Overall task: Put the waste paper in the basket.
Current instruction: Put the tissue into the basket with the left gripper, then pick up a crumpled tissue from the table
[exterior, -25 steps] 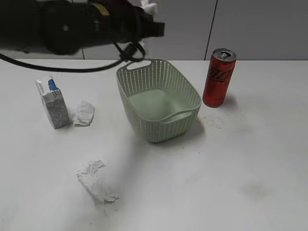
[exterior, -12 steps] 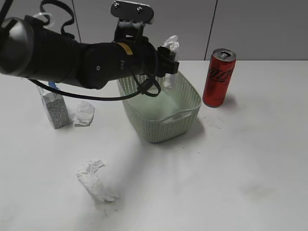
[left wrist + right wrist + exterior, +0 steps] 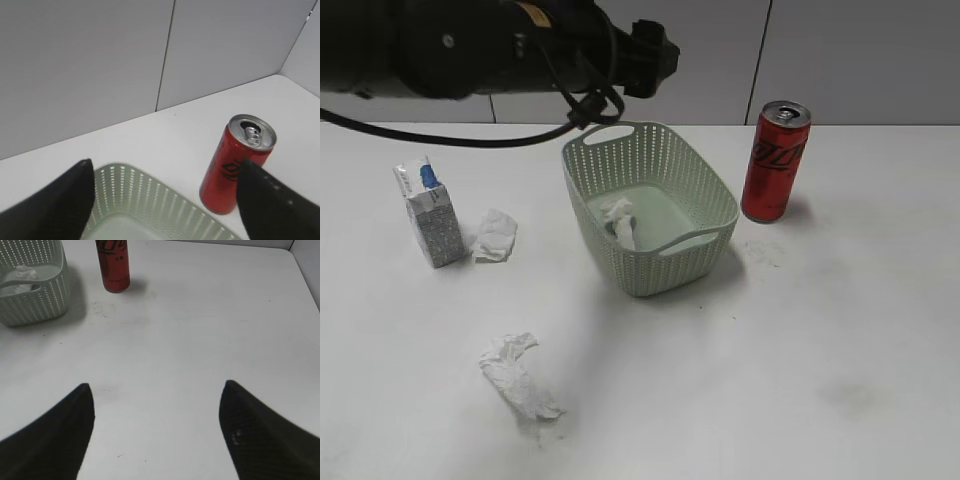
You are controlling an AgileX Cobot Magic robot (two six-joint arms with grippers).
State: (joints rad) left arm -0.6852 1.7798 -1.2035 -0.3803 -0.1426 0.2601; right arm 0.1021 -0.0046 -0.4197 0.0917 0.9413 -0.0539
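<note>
My gripper will lift the white paper wad [image 3: 496, 235], and the wad should come free and leave the carton standing, because its edge lies [image 3: 473, 251] next to the carton's base.
The pale green basket [image 3: 705, 190] stands mid-table; one white paper wad [image 3: 619, 218] lies inside it, also seen in the right wrist view [image 3: 21, 274]. A second wad [image 3: 496, 236] lies beside the carton, and a third wad [image 3: 518, 375] lies near the front left. My left gripper [image 3: 655, 55] is open and empty, raised above the basket's far rim [image 3: 150, 192]. My right gripper [image 3: 157, 405] is open and empty over bare table; it does not show in the exterior view.
A red can [image 3: 775, 162] stands upright right of the basket, also in the left wrist view [image 3: 235, 172] and the right wrist view [image 3: 113, 265]. A small grey-white carton with blue marks [image 3: 430, 213] stands at the left.
My left gripper held a paper wad over the basket, opened and let it fall in, then rose back up. The wad now lies in the basket.
</note>
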